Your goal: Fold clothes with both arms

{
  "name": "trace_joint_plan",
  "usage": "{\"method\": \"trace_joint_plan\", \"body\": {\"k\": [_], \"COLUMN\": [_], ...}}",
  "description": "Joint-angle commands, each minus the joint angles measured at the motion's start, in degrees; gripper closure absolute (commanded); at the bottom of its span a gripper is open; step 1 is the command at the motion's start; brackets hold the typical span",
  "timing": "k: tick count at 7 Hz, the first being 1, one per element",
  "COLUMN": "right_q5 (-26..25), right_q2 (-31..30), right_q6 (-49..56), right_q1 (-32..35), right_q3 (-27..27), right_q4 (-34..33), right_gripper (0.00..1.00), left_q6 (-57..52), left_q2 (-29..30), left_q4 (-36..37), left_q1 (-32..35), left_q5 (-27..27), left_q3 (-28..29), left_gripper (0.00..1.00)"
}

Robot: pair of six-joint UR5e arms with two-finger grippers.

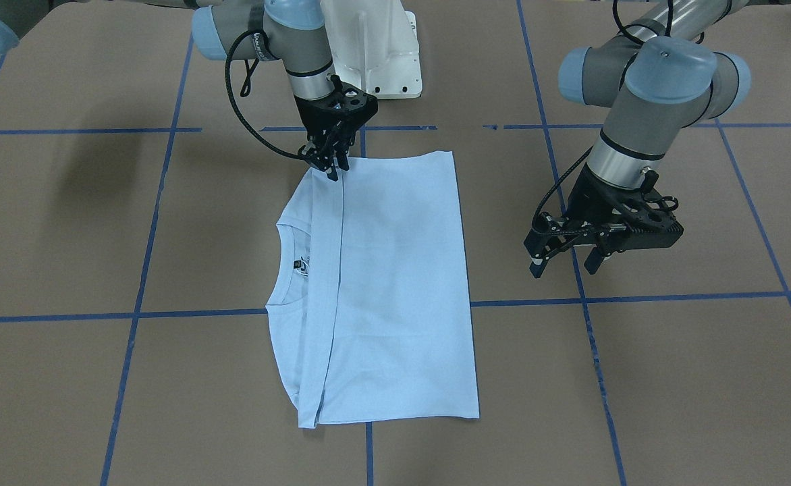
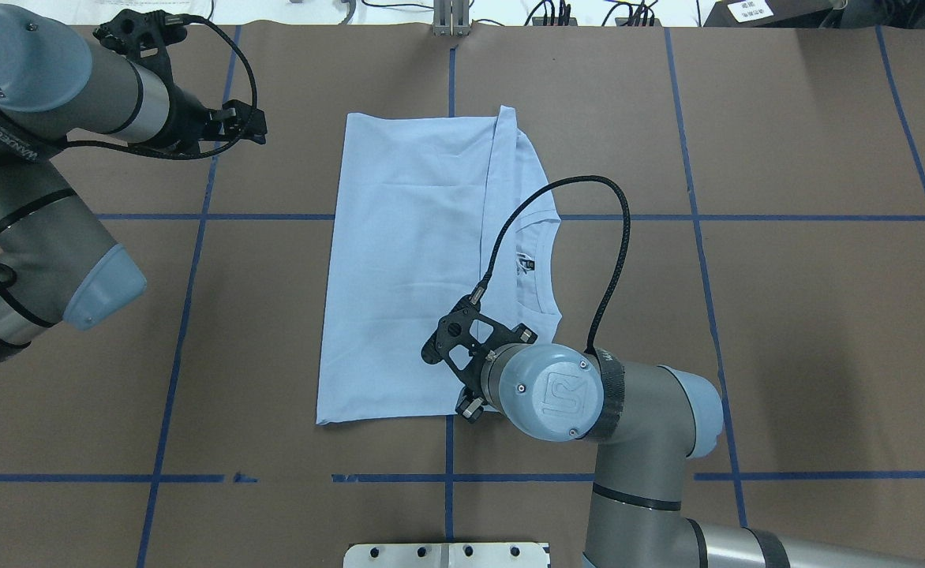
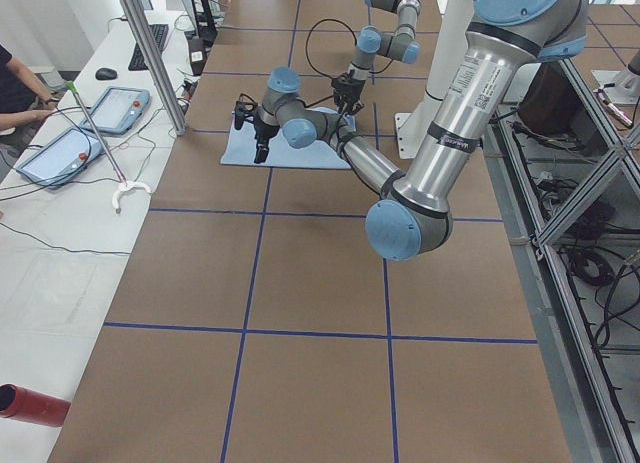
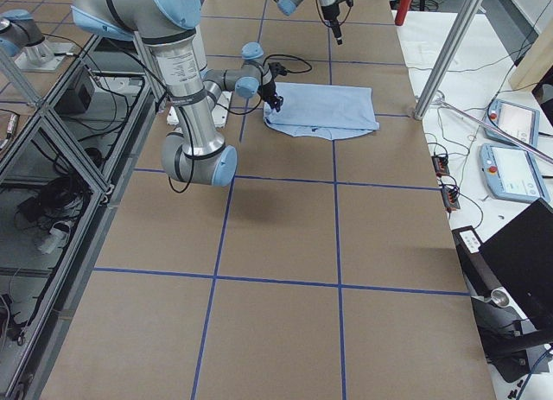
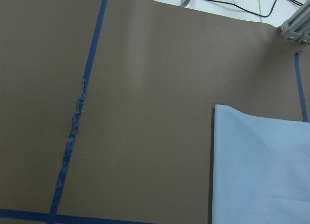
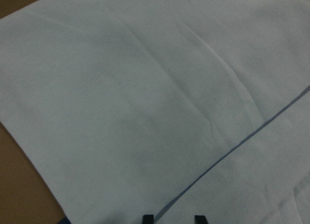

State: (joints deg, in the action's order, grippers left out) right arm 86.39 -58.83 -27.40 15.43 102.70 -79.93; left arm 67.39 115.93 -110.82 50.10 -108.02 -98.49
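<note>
The hem [image 1: 327,283] is folded back on itself with its loose edge pointing away from the collar and label [image 1: 299,266], so I expect the hem to unfold and go over them when I pull the hem's corner toward their side.
The light blue T-shirt [image 1: 395,283] lies flat on the brown table, its lower part folded up to just short of the collar [image 1: 279,270] and black label [image 1: 299,266]. My right gripper [image 1: 331,170] points down at the folded hem's corner nearest the robot. In the right wrist view its fingertips [image 6: 147,217] show a small gap over flat cloth [image 6: 145,88], so it is narrowly open. My left gripper [image 1: 564,264] hangs open and empty beside the shirt's fold edge, off the cloth. It also shows from overhead [image 2: 260,128], left of the shirt [image 2: 407,268].
Blue tape lines [image 1: 638,297] cross the brown table. The white pedestal base [image 1: 375,47] stands just behind the shirt. At the operators' side is a white bench with tablets [image 3: 110,108], a metal post [image 3: 150,53] and a person's arm [image 3: 15,83].
</note>
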Motion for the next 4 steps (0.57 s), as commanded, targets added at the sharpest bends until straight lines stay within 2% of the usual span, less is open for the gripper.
{"method": "trace_joint_plan", "body": {"k": [1, 4], "right_q5": [-0.25, -0.43], "right_q2": [0.56, 0.30], "right_q6": [-0.02, -0.03], "right_q1": [-0.40, -0.58], "right_q3": [-0.30, -0.48], "right_q4": [0.04, -0.14], "right_gripper": [0.59, 0.59], "left_q6": [0.02, 0.11], "left_q2": [0.00, 0.00], "left_q4": [0.08, -0.10], "left_q1": [-0.26, -0.61], "left_q5": [0.09, 0.09], "left_q3": [0.05, 0.40], "left_gripper": [0.00, 0.00]}}
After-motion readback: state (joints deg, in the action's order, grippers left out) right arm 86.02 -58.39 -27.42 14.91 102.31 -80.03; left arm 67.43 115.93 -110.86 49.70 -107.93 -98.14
